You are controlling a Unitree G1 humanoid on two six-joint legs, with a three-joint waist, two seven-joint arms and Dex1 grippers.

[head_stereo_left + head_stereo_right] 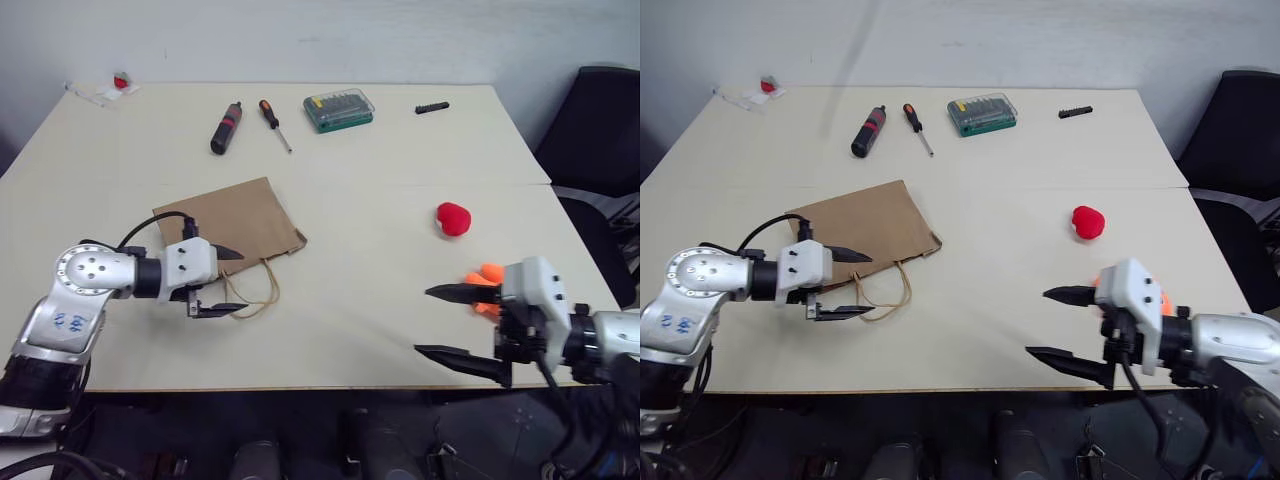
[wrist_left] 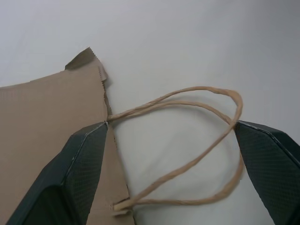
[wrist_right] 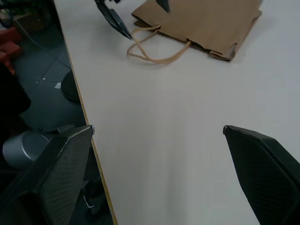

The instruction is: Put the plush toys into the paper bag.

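Note:
I should hold up a handle (image 1: 276, 288) with my left gripper while my right gripper spreads the bag open from inside, because the paper bag's opening (image 1: 278, 254) is flat and closed.
The brown paper bag (image 1: 232, 213) lies flat on the table's left half, its cord handles (image 1: 256, 292) pointing to the near edge. My left gripper (image 1: 238, 281) hovers open at the bag's mouth, its fingers on either side of the handle loops (image 2: 197, 105). The red plush toy (image 1: 453, 218) sits on the right half of the table. The orange fish (image 1: 486, 277) lies nearer the front edge, partly hidden behind my right gripper (image 1: 423, 320). That gripper is open and empty, pointing left over the table edge toward the bag (image 3: 206, 18).
Along the far side lie a black-and-red tool (image 1: 225, 128), an orange-handled screwdriver (image 1: 274, 123), a green bit case (image 1: 339, 109) and a small black part (image 1: 431, 107). A small red item (image 1: 121, 82) rests at the far left corner. A black chair (image 1: 595, 130) stands to the right.

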